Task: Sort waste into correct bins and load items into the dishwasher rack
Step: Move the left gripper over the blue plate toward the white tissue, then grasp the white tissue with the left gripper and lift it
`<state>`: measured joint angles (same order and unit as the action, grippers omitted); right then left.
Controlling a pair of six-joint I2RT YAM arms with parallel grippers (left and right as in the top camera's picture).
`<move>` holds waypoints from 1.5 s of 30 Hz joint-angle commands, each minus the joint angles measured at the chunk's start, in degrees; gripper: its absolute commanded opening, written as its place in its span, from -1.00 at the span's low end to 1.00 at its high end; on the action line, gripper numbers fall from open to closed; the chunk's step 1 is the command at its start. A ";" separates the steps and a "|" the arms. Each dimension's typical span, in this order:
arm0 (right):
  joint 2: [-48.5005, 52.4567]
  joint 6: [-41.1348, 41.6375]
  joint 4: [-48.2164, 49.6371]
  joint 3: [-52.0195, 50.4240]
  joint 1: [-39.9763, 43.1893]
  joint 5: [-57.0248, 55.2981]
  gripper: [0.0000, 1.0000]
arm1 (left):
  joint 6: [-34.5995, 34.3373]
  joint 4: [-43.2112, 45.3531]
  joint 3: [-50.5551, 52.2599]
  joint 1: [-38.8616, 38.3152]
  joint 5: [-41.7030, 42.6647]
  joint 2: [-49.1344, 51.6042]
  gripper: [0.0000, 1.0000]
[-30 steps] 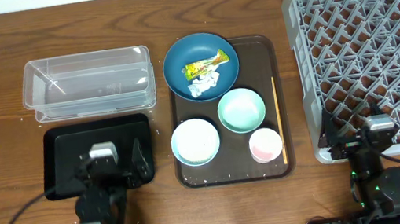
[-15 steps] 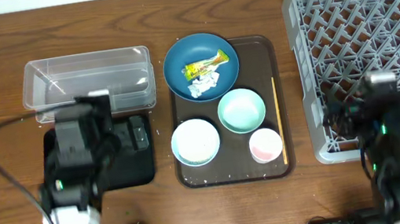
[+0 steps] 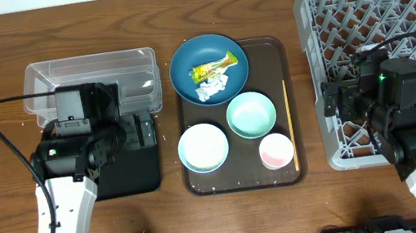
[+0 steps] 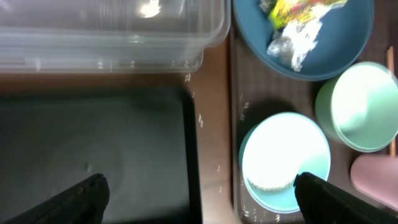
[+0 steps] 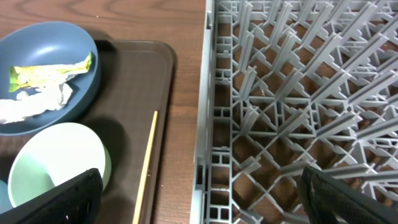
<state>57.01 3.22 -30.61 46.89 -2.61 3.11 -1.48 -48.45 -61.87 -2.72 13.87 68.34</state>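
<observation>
The dark blue bowl [image 3: 197, 54] has waste in it, so my right gripper needs to stay by the rack while my left gripper takes the crumpled white paper [image 3: 213, 87] to the clear tub.
A dark blue bowl [image 3: 209, 68] on the brown tray holds a yellow wrapper [image 3: 215, 68] and crumpled white paper [image 3: 211, 90]. In front of it stand a mint bowl [image 3: 251, 115], a white bowl [image 3: 203, 147] and a pink cup [image 3: 276, 151]. A chopstick [image 3: 289, 125] lies along the tray's right side. Rice grains [image 4: 270, 185] lie in the white bowl. My left gripper [image 3: 143, 132] [image 4: 199, 199] hangs open and empty over the black tray's [image 3: 122, 177] right edge. My right gripper [image 3: 336, 101] [image 5: 202, 199] hangs open and empty over the rack's [image 3: 391, 15] left edge.
The clear tub [image 3: 92, 86] stands behind the black tray at the left. The brown tray [image 3: 265, 54] lies between the bins and the rack. A few white grains are scattered on the table by the black tray's right edge [image 4: 200, 118].
Both arms have risen from the table's front edge and reached toward the back. The left one now hangs over the black tray, the right one over the rack's left edge.
</observation>
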 commanded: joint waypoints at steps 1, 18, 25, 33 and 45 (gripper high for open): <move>0.00 -0.09 0.00 1.36 -0.42 1.40 0.98 | -0.09 3.85 -1.27 -0.15 2.21 0.17 0.94; 0.02 -0.09 -0.09 1.31 -0.42 1.40 0.98 | -0.07 32.44 -1.27 -14.05 1.73 18.34 0.84; 1.29 -0.09 -0.31 1.31 -0.42 1.42 0.98 | -0.07 37.88 -1.27 -18.75 -2.99 27.34 0.82; 2.23 -0.09 -0.48 1.31 -0.42 1.40 0.98 | -0.09 37.90 -1.27 -19.28 -2.95 33.48 0.80; 2.27 -0.09 -0.48 1.31 -0.42 1.40 0.98 | -0.11 38.34 -1.25 -19.28 -2.93 37.62 0.41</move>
<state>58.89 3.22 -31.05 46.98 -2.61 4.16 -1.54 -9.98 -62.19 -21.98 11.60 104.22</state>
